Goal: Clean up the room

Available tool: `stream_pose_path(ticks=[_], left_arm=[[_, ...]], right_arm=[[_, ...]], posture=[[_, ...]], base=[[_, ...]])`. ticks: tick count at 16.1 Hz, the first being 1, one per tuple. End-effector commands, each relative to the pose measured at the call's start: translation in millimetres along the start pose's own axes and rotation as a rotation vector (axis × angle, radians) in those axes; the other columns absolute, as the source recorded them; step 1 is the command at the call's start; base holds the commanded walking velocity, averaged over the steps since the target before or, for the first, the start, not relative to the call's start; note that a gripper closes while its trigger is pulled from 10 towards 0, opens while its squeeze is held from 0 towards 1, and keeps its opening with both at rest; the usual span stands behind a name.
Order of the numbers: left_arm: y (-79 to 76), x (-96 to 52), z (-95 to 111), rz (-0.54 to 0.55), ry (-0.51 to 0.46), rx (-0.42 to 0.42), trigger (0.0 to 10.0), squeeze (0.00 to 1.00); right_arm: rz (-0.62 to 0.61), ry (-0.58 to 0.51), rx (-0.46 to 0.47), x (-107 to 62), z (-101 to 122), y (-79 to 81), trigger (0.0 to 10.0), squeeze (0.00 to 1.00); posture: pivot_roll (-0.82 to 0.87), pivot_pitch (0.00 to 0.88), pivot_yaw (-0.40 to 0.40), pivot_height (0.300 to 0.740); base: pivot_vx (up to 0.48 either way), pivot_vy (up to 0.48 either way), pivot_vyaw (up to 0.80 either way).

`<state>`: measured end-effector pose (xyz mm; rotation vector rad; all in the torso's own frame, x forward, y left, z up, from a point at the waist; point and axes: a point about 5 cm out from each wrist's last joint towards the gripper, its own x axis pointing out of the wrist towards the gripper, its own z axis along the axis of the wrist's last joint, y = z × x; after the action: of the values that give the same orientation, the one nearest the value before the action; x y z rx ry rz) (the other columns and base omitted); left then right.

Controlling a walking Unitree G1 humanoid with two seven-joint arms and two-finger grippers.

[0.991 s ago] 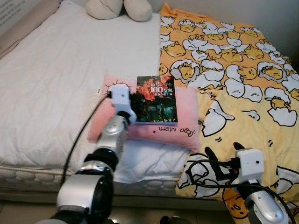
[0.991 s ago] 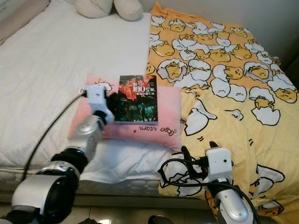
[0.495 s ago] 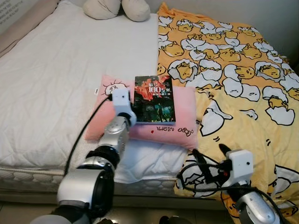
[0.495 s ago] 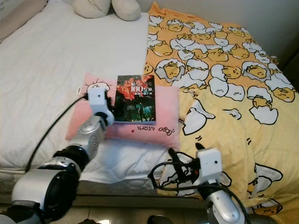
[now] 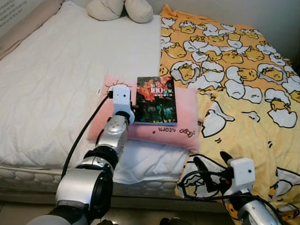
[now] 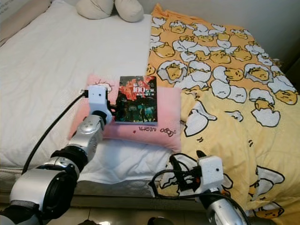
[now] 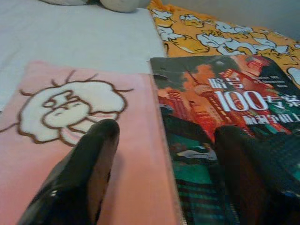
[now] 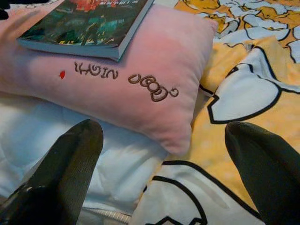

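The dark book (image 5: 157,105) will stay shut when I lift it, because the upright title (image 5: 160,91) places its spine between the fingers of my left gripper.
A dark book (image 5: 156,100) with a red-and-green cover lies on a pink pillow (image 5: 187,117) near the bed's front edge. My left gripper (image 7: 164,136) is open at the book's left edge. One finger (image 7: 89,154) rests over the pillow and the other finger (image 7: 248,164) is over the cover. My right gripper (image 5: 211,164) is open, low at the bed's front. It hangs above the yellow blanket (image 5: 234,70), pointing toward the pillow's right corner (image 8: 178,136), with nothing between its fingers.
The white sheet (image 5: 56,70) covers the bed's left half, and the yellow egg-print blanket covers the right. A cream plush toy (image 5: 119,8) sits at the far end. The mattress edge (image 5: 28,176) runs along the front, and a black cable (image 5: 79,140) trails from my left wrist.
The view has shifted slightly. My left gripper stays at the book's left edge. My right arm has sunk a little and drifted left.
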<state>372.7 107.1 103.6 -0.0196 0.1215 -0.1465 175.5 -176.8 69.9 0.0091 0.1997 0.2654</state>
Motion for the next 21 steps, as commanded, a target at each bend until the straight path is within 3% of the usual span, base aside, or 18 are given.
stream_pose_path(ticks=[1,4,5,6,9,17,18,19,21], left_arm=[[-6.4,2.3,4.4,-0.024,-0.008,-0.015,10.0,1.0],[-10.8,2.9,4.7,-0.051,-0.003,-0.024,10.0,1.0],[-14.8,2.7,1.8,-0.07,0.021,-0.029,10.0,0.61],[-18.6,1.9,-3.4,-0.082,0.058,-0.042,10.0,0.0],[-28.3,-3.8,-22.3,-0.104,0.157,-0.134,10.0,0.0],[-40.4,-14.8,-48.5,-0.132,0.291,-0.221,10.0,0.0],[-39.8,-17.6,-54.7,-0.126,0.326,-0.26,4.6,0.0],[-39.8,-19.8,-59.0,-0.125,0.348,-0.317,0.0,0.0],[-38.0,-21.4,-62.0,-0.109,0.357,-0.353,0.0,0.0]], right_arm=[[0.005,-0.019,-0.019,-1.5,4.5,-0.7,10.0,0.0],[-0.001,-0.018,-0.022,-2.2,4.9,-1.2,10.0,0.0],[-0.003,-0.015,-0.023,-2.7,4.8,-1.4,10.0,0.0],[-0.005,-0.01,-0.024,-3.5,4.2,-1.3,10.0,0.0],[-0.012,0.002,-0.026,-4.2,2.4,-1.7,10.0,0.0],[-0.021,0.024,-0.035,-7.2,0.7,-2.9,10.0,0.0],[-0.022,0.027,-0.036,-7.3,0.4,-3.1,10.0,0.0],[-0.024,0.029,-0.036,-7.2,0.3,-3.1,10.0,0.0],[-0.024,0.032,-0.037,-7.0,0.1,-3.4,10.0,0.0]], posture=[[-0.15,0.0,-0.06,0.74],[-0.15,0.0,-0.06,0.74],[-0.16,0.004,-0.061,0.74],[-0.16,0.004,-0.061,0.74],[-0.16,0.01,-0.06,0.74],[-0.18,0.021,-0.06,0.74],[-0.18,0.021,-0.058,0.74],[-0.18,0.021,-0.058,0.74],[-0.18,0.02,-0.058,0.74]], base=[[0.0,0.0,0.0],[0.0,0.0,0.0],[0.0,0.0,0.0],[0.0,0.0,0.0],[0.0,0.0,0.0],[0.0,0.0,0.0],[0.0,0.0,0.0],[0.0,0.0,0.0],[0.0,0.0,0.0]])
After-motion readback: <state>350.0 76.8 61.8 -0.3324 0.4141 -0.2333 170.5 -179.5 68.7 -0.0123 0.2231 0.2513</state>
